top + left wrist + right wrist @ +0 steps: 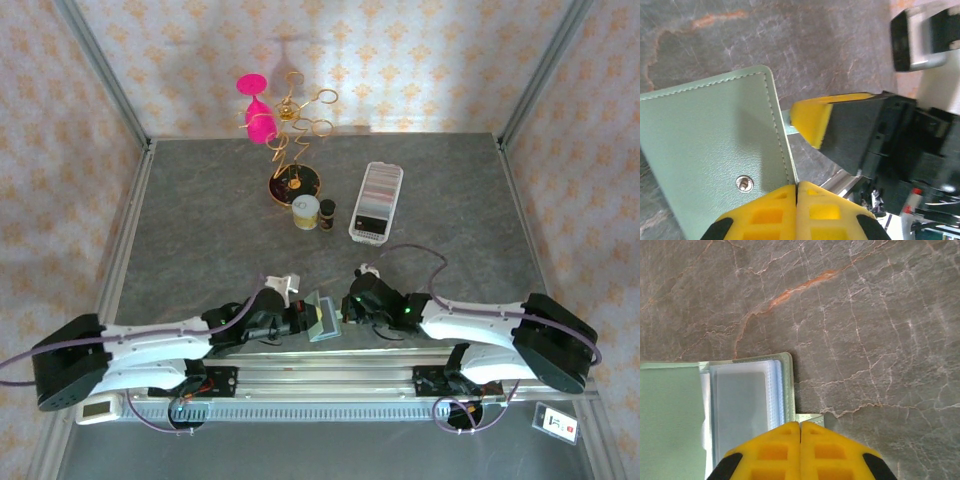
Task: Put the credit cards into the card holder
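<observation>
Next, my left gripper shuts the cover and holds its face further in, because it is on the raised cover's free edge (789,169), where the snap tab must fold.
The sage-green card holder (323,318) lies open near the table's front edge, between my two grippers. My left gripper (797,188) is shut on the edge of its green cover (705,145), beside the metal snap (744,183). In the right wrist view the grey-blue clear pockets (740,405) face up, and my right gripper (800,425) is shut on the small green snap tab (812,417) that sticks out from the holder's side. The right gripper's yellow pad (812,117) also appears in the left wrist view. The credit cards (378,195) sit as a packed row in a tray further back.
The long clear tray (368,236) stands right of centre. Left of it are a small yellowish jar (306,212) and a dark bottle (327,214). Behind them a gold wire stand (295,150) carries a pink wine glass (258,115). An aluminium rail (330,362) runs along the near edge.
</observation>
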Robot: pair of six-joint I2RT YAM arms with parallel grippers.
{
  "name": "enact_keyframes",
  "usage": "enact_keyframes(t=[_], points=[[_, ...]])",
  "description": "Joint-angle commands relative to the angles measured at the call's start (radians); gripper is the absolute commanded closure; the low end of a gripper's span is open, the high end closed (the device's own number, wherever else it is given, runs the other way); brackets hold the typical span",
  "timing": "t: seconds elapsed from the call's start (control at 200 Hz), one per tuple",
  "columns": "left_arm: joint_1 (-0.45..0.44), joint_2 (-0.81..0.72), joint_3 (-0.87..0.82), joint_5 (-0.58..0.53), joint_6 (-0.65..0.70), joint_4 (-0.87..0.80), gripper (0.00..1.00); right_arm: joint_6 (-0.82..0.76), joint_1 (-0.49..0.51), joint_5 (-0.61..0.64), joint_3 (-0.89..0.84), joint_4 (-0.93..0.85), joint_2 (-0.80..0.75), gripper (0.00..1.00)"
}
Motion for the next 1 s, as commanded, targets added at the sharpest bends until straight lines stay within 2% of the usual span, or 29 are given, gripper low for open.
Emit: enact_keyframes(t=[0.0, 0.075, 0.11, 0.19, 0.235, 0.32, 0.435, 0.546, 0.641, 0.791, 0.996], points=[[-0.009, 0.110, -0.004, 0.041, 0.003, 0.177, 1.00, 0.022, 0.005, -0.006, -0.026, 0.017, -0.031, 1.00], [-0.008, 0.168, 0.021, 0.052, 0.025, 0.179, 1.00, 0.021, 0.004, 0.003, -0.028, 0.003, -0.042, 1.00], [-0.009, 0.183, 0.022, 0.047, 0.025, 0.183, 1.00, 0.022, 0.005, 0.008, -0.028, -0.002, -0.046, 0.96], [-0.010, 0.194, 0.021, 0.044, 0.027, 0.189, 0.88, 0.018, 0.004, 0.018, -0.027, -0.011, -0.050, 0.89], [-0.008, 0.185, 0.020, 0.043, 0.028, 0.186, 0.76, 0.017, 0.004, 0.021, -0.027, -0.014, -0.050, 0.85], [-0.010, 0.137, 0.018, 0.013, 0.024, 0.140, 0.63, 0.014, 0.005, 0.020, -0.023, -0.014, -0.051, 0.84], [-0.010, 0.041, -0.007, -0.040, 0.019, 0.075, 0.61, 0.008, 0.005, 0.016, -0.015, -0.021, -0.050, 0.80], [-0.010, -0.035, -0.034, -0.070, 0.004, 0.018, 0.65, 0.004, 0.006, 0.018, -0.010, -0.024, -0.050, 0.78], [-0.010, -0.071, -0.082, -0.068, -0.021, 0.039, 0.83, 0.000, 0.005, 0.006, -0.007, -0.021, -0.050, 0.79], [-0.014, -0.101, -0.133, -0.073, -0.053, 0.044, 1.00, 0.002, 0.005, 0.011, -0.003, -0.036, -0.080, 0.85], [-0.032, -0.088, -0.166, -0.080, -0.081, 0.083, 1.00, -0.005, 0.005, 0.007, 0.000, -0.045, -0.093, 0.79]])
